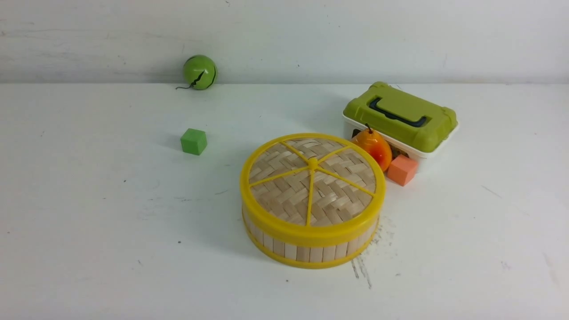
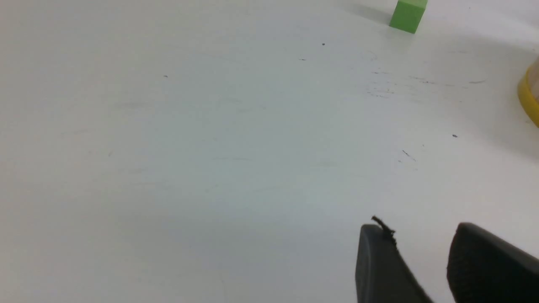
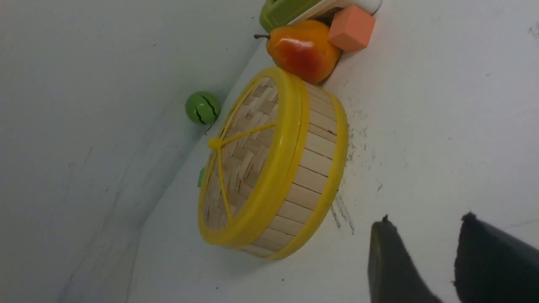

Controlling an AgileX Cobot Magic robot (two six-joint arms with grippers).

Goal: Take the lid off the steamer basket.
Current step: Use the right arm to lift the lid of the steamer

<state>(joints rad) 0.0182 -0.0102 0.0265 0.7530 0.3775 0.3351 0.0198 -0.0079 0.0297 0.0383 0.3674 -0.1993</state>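
The lid point(image 1: 313, 184) will come off in one piece and leave the basket in place when the robot lifts the knob, because a seam point(image 3: 296, 149) shows under the lid's rim.
The lid point(image 1: 312, 178), woven tan bamboo with a yellow rim, yellow spokes and a small centre knob, sits closed on the steamer basket point(image 1: 311, 250) at the table's middle. Both also show in the right wrist view, the lid point(image 3: 240, 168) on the basket point(image 3: 311, 176). My right gripper point(image 3: 425, 223) is open and empty, apart from the basket's side. My left gripper point(image 2: 421, 229) is open and empty over bare table; only a sliver of the basket's yellow rim point(image 2: 528, 99) shows in that view. Neither gripper shows in the front view.
A white box with a green lid point(image 1: 402, 116) stands behind the basket to the right. An orange pear point(image 1: 374, 146) and an orange cube point(image 1: 402, 169) lie against it. A green cube point(image 1: 194, 141) sits left of the basket. A green ball point(image 1: 199, 72) rests by the back wall.
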